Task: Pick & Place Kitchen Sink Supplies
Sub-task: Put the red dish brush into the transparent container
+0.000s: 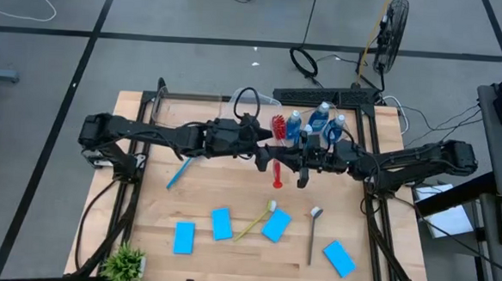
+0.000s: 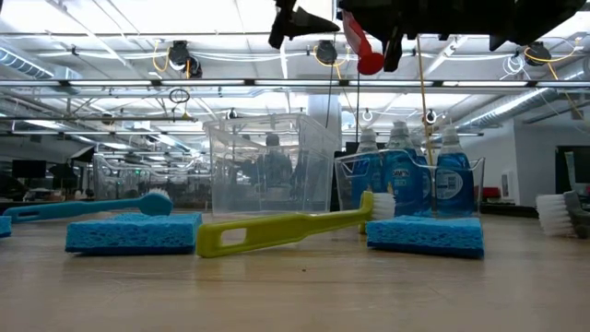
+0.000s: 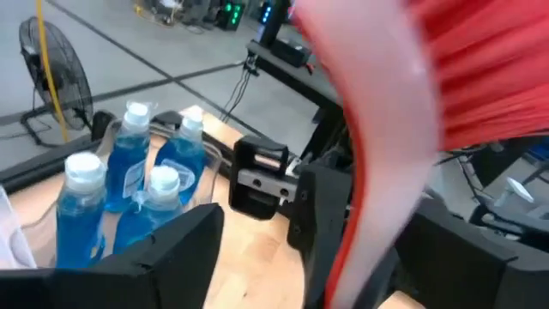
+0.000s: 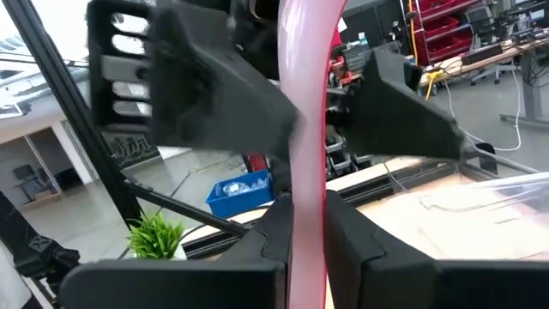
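The robot's left gripper should take the red brush (image 1: 278, 139) near its head from the right gripper, because the empty clear tub (image 2: 269, 168) is on the left gripper's side.
A red brush (image 1: 278, 150) hangs high above the table's middle, bristle head (image 1: 279, 125) toward the far edge, with my right gripper (image 1: 288, 160) shut on it. My left gripper (image 1: 270, 141) is open, one finger on either side of the handle (image 3: 369, 206) near the head and both apart from it. Several bottles of blue liquid (image 1: 321, 123) stand in a clear tub. A blue brush (image 1: 179, 171), a yellow brush (image 1: 254, 222), a grey brush (image 1: 313, 234) and several blue sponges (image 1: 222, 223) lie on the table. My right gripper pinches the red brush's handle (image 4: 300, 215) between its two fingers, somewhere about its middle. The fingers come roughly level from the table's right and lie across the handle. The brush is lifted clear of the table, its round handle end (image 2: 370, 63) hanging toward the near side.
An empty clear tub (image 1: 192, 112) stands at the far left next to the bottles' tub (image 2: 406, 180). A small green plant (image 1: 124, 261) sits at the near left corner. The yellow brush's head lies beside a sponge (image 2: 424, 232).
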Controlling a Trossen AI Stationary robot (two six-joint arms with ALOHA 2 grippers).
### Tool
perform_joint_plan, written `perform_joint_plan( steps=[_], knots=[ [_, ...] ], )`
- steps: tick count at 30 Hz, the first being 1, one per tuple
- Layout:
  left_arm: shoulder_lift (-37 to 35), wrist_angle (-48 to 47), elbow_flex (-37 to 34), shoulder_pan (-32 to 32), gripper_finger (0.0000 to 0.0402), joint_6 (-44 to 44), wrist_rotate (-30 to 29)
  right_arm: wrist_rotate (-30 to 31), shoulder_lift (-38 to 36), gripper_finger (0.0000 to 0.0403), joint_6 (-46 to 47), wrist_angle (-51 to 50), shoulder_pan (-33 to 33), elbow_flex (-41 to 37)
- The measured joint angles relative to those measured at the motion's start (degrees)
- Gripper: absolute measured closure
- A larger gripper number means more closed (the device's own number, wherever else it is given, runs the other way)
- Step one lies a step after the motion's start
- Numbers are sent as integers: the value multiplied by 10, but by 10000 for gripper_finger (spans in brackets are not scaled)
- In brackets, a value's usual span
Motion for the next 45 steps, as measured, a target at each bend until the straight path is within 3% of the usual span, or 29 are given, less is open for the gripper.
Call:
perform_joint_plan(
  steps=[5,13,25,31,36,45],
  knots=[
    [2,2,0,0,160,1,16,0,0,375,0,-4,0,0],
    [1,2,0,-1,354,22,32,3,0,375,8,-6,0,0],
    [1,2,0,0,358,25,22,-11,0,358,15,-8,0,0],
    [-19,-32,-1,15,358,36,9,-33,-8,313,7,-51,-1,0],
    [-63,-103,0,34,358,52,-66,-60,-25,263,8,-116,2,-1],
    [-151,-285,5,72,358,28,-134,-48,-78,211,-11,-200,0,0]
  ],
)
